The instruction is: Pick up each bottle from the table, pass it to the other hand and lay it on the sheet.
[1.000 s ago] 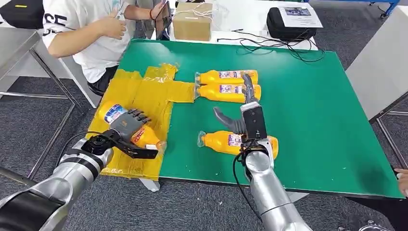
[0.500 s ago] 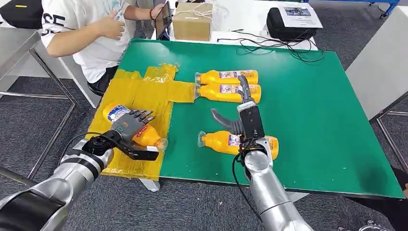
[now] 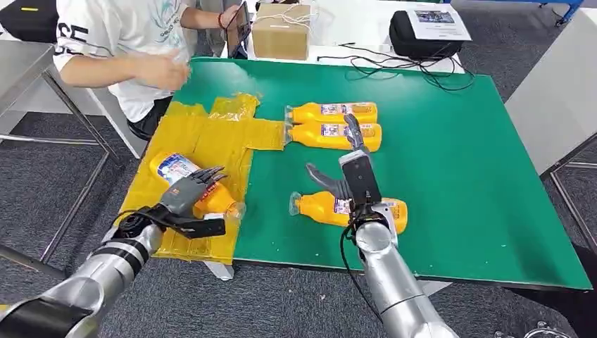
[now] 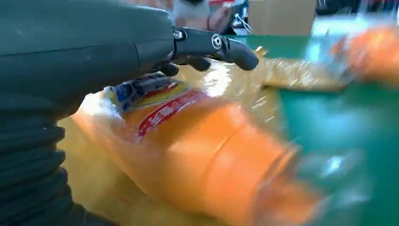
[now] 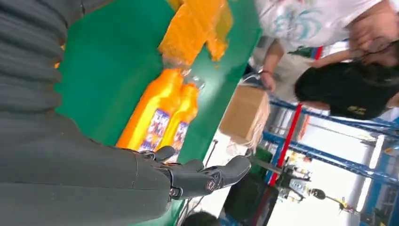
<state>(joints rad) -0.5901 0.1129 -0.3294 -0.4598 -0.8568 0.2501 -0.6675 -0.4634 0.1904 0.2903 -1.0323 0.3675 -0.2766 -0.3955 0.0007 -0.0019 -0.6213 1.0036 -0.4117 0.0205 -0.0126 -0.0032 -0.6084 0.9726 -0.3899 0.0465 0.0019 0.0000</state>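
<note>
The small label (image 3: 343,206) is facing up on the orange bottle (image 3: 324,208) near the table's front edge. I should expect a bigger label hidden underneath when I pick the bottle up.
One orange bottle (image 3: 169,167) (image 4: 202,150) lies on the yellow sheet (image 3: 211,137) at the table's left end. My left hand (image 3: 186,197) (image 4: 94,47) hovers over its near side with fingers spread, not wrapped around it. A second orange bottle (image 3: 317,206) lies on the green table (image 3: 464,162) near the front edge. My right hand (image 3: 352,176) (image 5: 94,174) is above it, open, thumb out to the left, holding nothing. Two more orange bottles (image 3: 331,113) (image 3: 329,135) (image 5: 160,113) lie side by side beyond it.
A person in a white shirt (image 3: 134,42) sits at the far left corner, one hand (image 3: 165,70) close to the sheet. A cardboard box (image 3: 281,32), a black bag (image 3: 429,28) and cables (image 3: 415,67) lie behind the table.
My left hand has drawn back toward me. My right hand drifted slightly left. The person's arm has lowered toward the table.
</note>
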